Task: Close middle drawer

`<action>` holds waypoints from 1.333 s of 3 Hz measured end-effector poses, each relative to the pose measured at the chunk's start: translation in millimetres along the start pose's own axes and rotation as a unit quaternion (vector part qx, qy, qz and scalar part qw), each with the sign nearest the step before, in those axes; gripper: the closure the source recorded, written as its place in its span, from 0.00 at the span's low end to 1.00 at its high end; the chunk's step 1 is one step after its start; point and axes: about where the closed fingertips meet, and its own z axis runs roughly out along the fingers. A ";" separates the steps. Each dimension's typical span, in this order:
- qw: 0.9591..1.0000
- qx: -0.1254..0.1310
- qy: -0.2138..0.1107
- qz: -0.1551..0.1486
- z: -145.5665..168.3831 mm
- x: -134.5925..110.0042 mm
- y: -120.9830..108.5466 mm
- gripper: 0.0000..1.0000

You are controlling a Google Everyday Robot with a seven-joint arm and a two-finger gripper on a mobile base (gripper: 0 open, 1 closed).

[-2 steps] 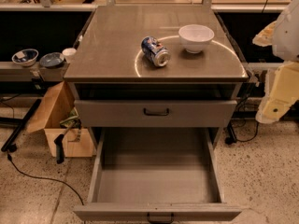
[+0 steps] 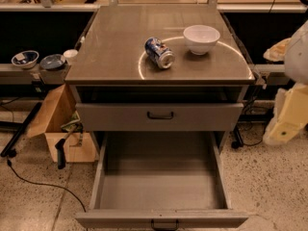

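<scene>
The space (image 2: 254,185) beside the middle drawer's tray is open, so my gripper should carry on going down toward the drawer's front until it gets to the low front panel (image 2: 204,218).
The middle drawer (image 2: 161,177) is pulled far out of the grey cabinet. Its long grey tray is bare inside. Its low front panel with the small black bar handle (image 2: 164,224) lies at the bottom edge of the camera view. Above it is the taller-fronted drawer (image 2: 160,116) with a black handle, and a dark gap shows over its front. My gripper (image 2: 281,126) is the cream-coloured part at the right edge. It hangs beside the cabinet's right side, apart from both drawers and well above the floor.
On the cabinet top (image 2: 106,57) lie a blue can (image 2: 160,53) on its side and a white bowl (image 2: 201,38). An open cardboard box (image 2: 60,124) stands on the floor to the left. Bowls (image 2: 25,58) sit on a low shelf at the left. Cables run over the floor.
My arm at the right edge has sunk a little lower. The middle drawer stays pulled out as before. The can and bowl have not moved.
</scene>
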 end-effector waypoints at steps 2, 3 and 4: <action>1.000 -0.012 -0.009 0.006 49.9 21.5 47.8 0.00; 1.000 -0.009 0.003 0.019 82.1 33.2 75.8 0.00; 0.999 0.004 0.021 0.030 115.2 46.9 100.7 0.00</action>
